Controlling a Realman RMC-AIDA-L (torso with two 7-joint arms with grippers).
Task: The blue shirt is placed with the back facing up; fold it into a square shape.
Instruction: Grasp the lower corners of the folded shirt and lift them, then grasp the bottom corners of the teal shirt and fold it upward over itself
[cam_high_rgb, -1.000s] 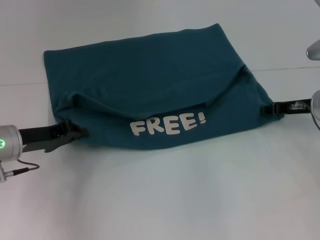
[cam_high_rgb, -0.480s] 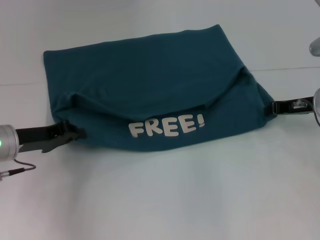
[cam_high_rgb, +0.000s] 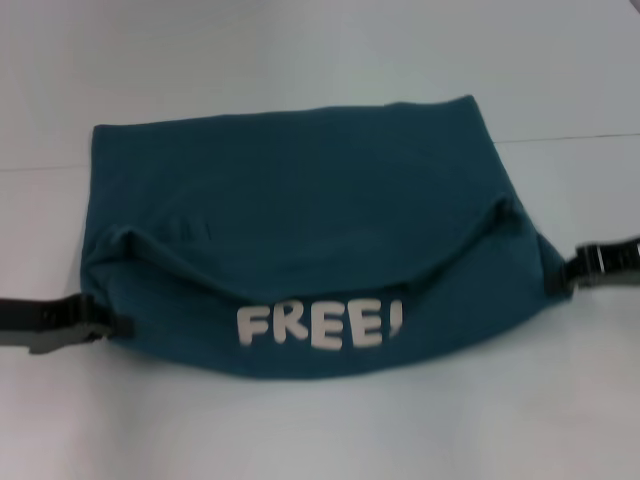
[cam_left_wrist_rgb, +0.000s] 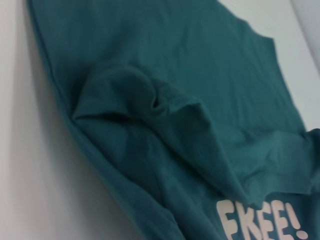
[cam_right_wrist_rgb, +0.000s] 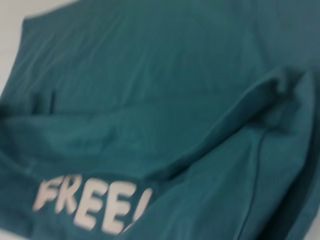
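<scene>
The folded flap (cam_high_rgb: 320, 362) sags from the robot's left gripper to its right gripper, so the robot should pull it tight and carry it to the shirt's far edge (cam_high_rgb: 285, 114).
The blue shirt (cam_high_rgb: 300, 200) lies on the white table, its near part folded over so the white "FREE!" lettering (cam_high_rgb: 318, 325) faces up along the near edge. My left gripper (cam_high_rgb: 118, 325) is at the folded flap's left corner and my right gripper (cam_high_rgb: 562, 277) at its right corner; each is shut on the cloth there, low over the table. The flap sags between them with raised ridges at both ends. The left wrist view shows the shirt (cam_left_wrist_rgb: 175, 100) with a bunched fold and the lettering (cam_left_wrist_rgb: 260, 225). The right wrist view shows the shirt (cam_right_wrist_rgb: 150, 75) and lettering (cam_right_wrist_rgb: 90, 202).
The white table (cam_high_rgb: 300, 430) stretches in front of the shirt and to both sides. A faint seam line (cam_high_rgb: 570, 138) crosses the table behind the shirt's right side.
Both grippers have moved toward me with the flap's corners, and the whole shirt has slid nearer. The flap now hangs lower and the lettering sits closer to the near edge.
</scene>
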